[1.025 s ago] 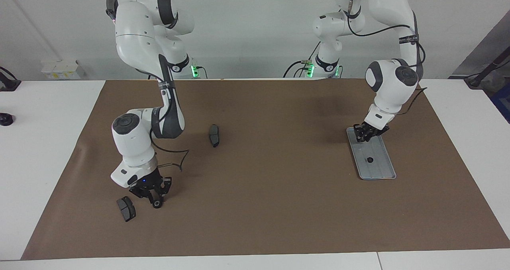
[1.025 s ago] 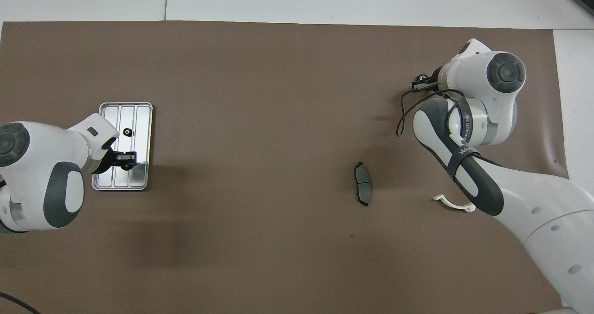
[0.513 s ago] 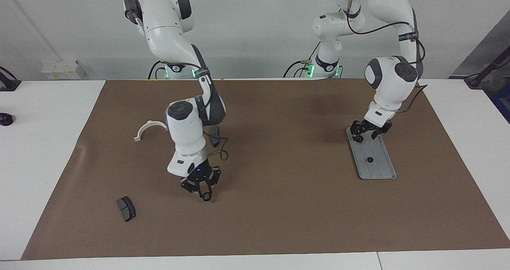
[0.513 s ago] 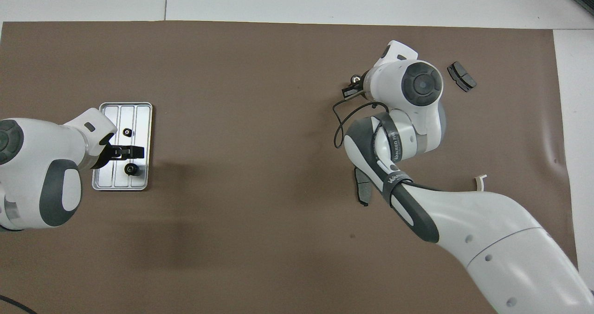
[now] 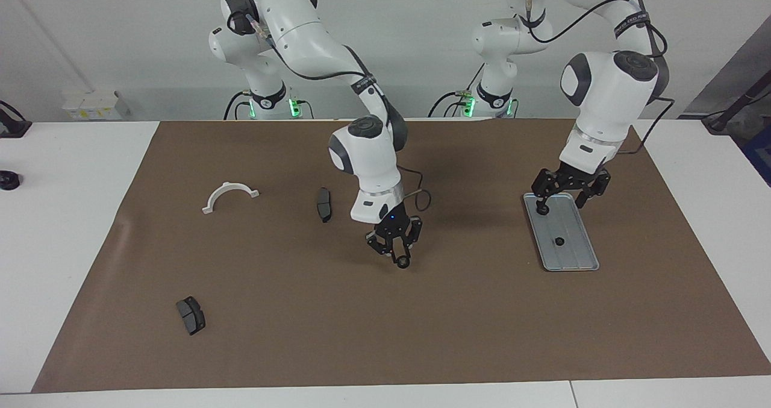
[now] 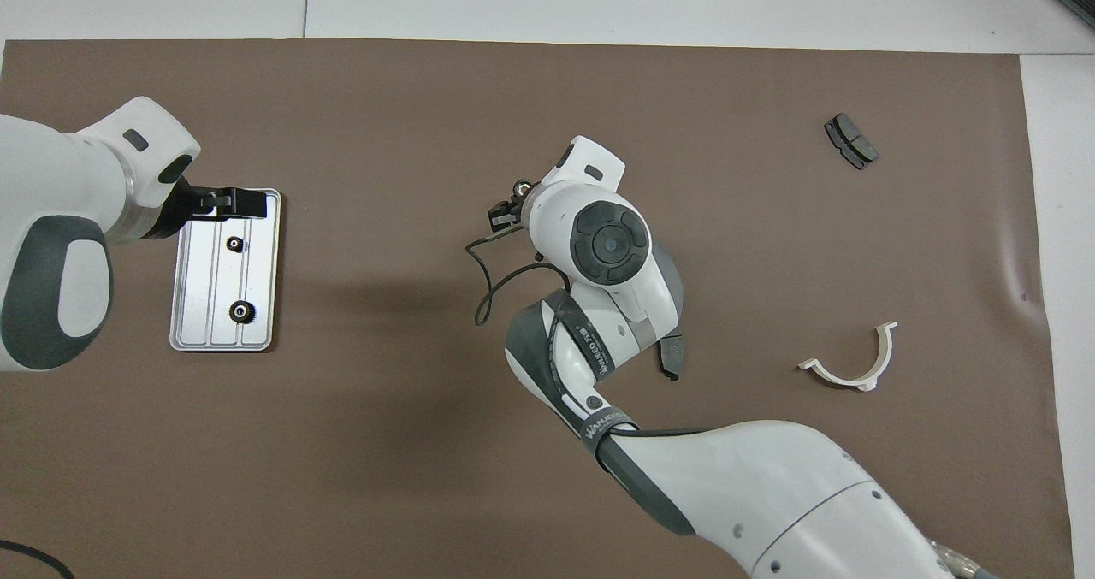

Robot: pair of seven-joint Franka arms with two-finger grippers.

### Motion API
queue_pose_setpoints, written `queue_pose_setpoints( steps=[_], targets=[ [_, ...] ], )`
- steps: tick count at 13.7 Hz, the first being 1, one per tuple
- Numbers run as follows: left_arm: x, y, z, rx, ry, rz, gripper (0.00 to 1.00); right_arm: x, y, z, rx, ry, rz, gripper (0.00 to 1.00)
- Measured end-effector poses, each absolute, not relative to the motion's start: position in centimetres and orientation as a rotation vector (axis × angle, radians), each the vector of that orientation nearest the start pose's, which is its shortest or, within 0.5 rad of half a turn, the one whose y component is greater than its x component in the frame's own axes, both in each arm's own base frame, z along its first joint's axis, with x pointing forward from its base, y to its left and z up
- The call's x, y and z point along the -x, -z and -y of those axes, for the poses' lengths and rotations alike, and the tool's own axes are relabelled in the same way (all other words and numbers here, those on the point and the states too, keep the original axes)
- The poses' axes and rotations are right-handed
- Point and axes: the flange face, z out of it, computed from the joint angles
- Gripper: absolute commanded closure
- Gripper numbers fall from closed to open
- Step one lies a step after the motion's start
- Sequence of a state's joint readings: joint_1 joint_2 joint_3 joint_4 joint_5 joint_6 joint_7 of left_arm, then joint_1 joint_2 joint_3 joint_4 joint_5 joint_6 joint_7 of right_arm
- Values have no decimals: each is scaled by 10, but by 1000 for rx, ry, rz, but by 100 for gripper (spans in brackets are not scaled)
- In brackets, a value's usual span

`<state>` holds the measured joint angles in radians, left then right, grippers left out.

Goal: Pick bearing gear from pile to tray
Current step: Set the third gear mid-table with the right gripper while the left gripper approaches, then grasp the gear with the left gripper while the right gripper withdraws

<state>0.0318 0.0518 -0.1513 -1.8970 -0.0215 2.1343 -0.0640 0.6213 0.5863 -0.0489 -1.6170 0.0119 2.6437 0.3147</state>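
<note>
My right gripper is holding the black gear [image 5: 403,262] a long way from the silver tray. I should put the gear down on the middle of the mat [image 5: 424,245] for my left gripper.
The silver tray [image 5: 578,252] lies toward the left arm's end of the brown mat and also shows in the overhead view [image 6: 261,288]. Two small black gears [image 5: 559,241] [image 5: 543,210] lie in it, seen from above too [image 6: 233,244] [image 6: 239,310]. My left gripper [image 5: 568,194] [image 6: 229,204] hangs open and empty above the tray. My right gripper [image 5: 399,257] [image 6: 511,203] is up over the middle of the mat, shut on a black gear [image 5: 402,263] [image 6: 517,188].
A white half-ring [image 5: 229,196] [image 6: 851,361] and two dark brake pads [image 5: 324,204] [image 5: 191,315] lie scattered toward the right arm's end. In the overhead view one pad [image 6: 671,357] is partly under the right arm; the other pad [image 6: 850,141] lies farther out.
The right gripper lifted a gear from beside the farther brake pad and carried it to mid-mat, toward the tray. The left gripper opened, left its gear in the tray and rose.
</note>
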Motion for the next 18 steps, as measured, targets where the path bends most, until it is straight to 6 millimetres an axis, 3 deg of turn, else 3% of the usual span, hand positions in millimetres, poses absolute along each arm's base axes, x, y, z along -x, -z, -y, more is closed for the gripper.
queue_pose_setpoints(
  steps=[1, 2, 3, 5, 8, 10, 12, 16, 18],
  targets=[
    [-590, -504, 70, 3172, 294, -71, 0, -600, -332, -411, 2875, 593, 376, 77],
    [-592, -516, 72, 3172, 300, -74, 0, -591, -332, -424, 2867, 586, 372, 60],
    [-593, -523, 77, 3175, 309, -66, 0, -582, -332, -437, 2860, 577, 353, 55],
    [-593, -524, 94, 3185, 310, -30, 0, -566, -333, -457, 2848, 558, 301, 37],
    [-594, -517, 103, 3191, 298, -18, 0, -563, -331, -459, 2864, 530, 281, 35],
    [-598, -513, 104, 3192, 311, -17, 0, -572, -336, -443, 2902, 497, 250, 35],
    [-602, -500, 122, 3205, 331, 5, 0, -584, -358, -418, 2941, 453, 203, 35],
    [-601, -452, 203, 3249, 350, 92, 0, -594, -420, -348, 3044, 282, 229, 35],
    [-591, -415, 259, 3210, 350, 144, 0, -600, -447, -302, 3067, 184, 264, 35]
  ],
)
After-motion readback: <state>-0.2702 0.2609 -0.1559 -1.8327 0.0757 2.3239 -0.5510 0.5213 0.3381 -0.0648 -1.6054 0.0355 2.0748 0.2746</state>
